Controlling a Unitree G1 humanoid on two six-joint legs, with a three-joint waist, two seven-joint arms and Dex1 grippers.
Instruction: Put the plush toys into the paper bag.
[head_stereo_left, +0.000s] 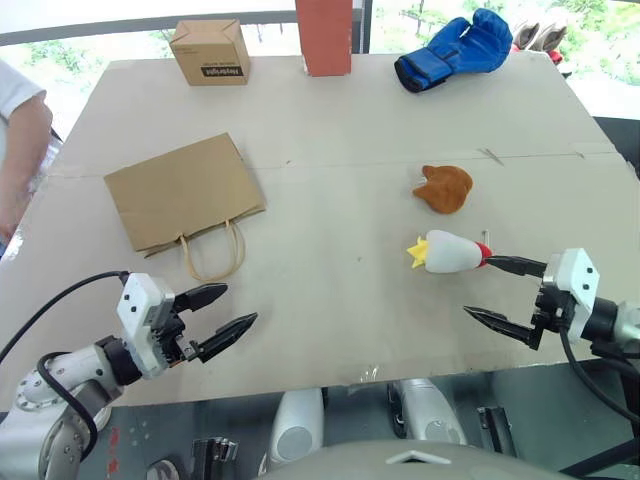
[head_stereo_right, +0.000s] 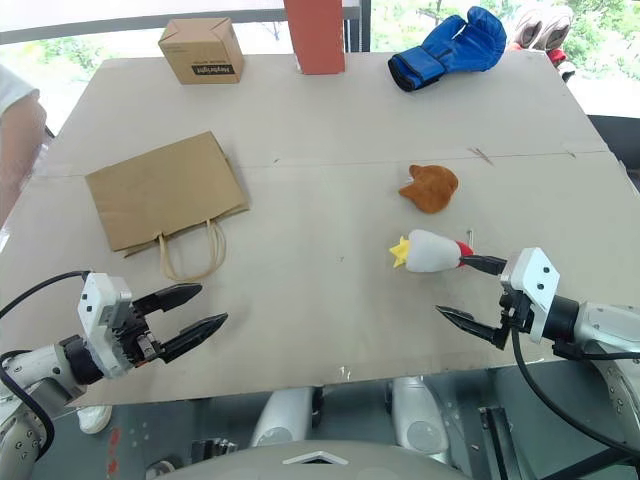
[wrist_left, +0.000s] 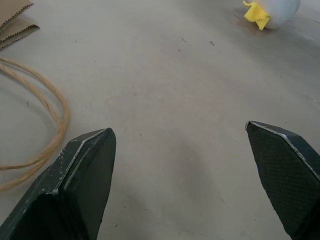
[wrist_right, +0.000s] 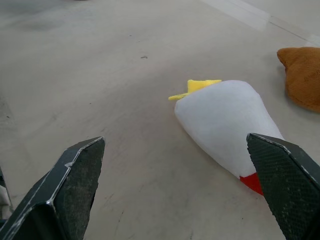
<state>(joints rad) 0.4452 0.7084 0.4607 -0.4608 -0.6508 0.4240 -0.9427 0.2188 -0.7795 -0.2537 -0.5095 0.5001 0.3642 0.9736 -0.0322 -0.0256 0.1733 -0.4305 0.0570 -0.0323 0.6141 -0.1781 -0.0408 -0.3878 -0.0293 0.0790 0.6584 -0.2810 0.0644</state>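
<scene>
I should expect the brown paper bag to be empty inside when I open it, because it lies flat all the way to its handled edge.
The brown paper bag lies flat on the left half of the table, its loop handles pointing toward me. An orange-brown plush toy rests right of centre. Just nearer lies the white plush toy with a yellow spiky end and a red tip. My right gripper is open beside the white toy's red end, one finger close to the tip, nothing held. Near the front left edge my left gripper stands open and empty, a short way in front of the bag's handles.
A small printed cardboard box, a tall red-orange box and a blue boxing glove stand along the far edge. A person's arm in a white sleeve is at the left edge of the table.
</scene>
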